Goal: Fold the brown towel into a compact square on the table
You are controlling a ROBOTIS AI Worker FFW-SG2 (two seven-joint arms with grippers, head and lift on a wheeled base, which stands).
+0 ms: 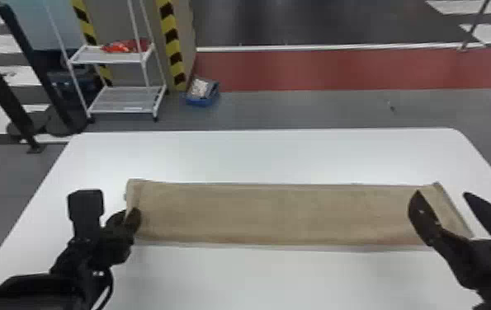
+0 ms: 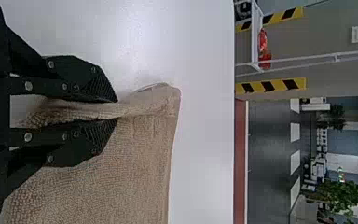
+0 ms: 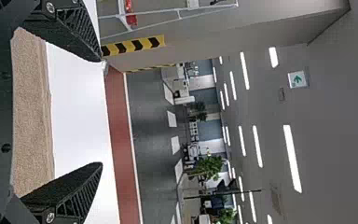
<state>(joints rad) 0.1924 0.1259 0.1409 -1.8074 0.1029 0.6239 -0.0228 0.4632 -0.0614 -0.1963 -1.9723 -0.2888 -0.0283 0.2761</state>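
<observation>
The brown towel's strip lies flat [image 1: 281, 214] along the white table, so I expect its end [image 1: 447, 207] to bend upward when the robot lifts it, while the rest stays down.
The brown towel [image 1: 273, 214] lies as a long, narrow strip across the white table, its right end edge slanting. At its left end my left gripper [image 1: 132, 220] is shut on the towel's edge. In the left wrist view, a raised fold of the towel [image 2: 140, 172] is pinched between the fingers of the left gripper [image 2: 116, 110]. Over the towel's right end, my right gripper [image 1: 442, 200] is spread wide, one finger above the cloth and the other past its end. The right wrist view has the towel [image 3: 32, 116] behind the parted fingertips of the right gripper [image 3: 101, 112].
The white table [image 1: 256, 154] extends beyond the towel on all sides, with rounded far corners. On the floor behind it stand a white rack [image 1: 124, 99] and a blue bin [image 1: 202, 94], beside a pillar with yellow-black stripes.
</observation>
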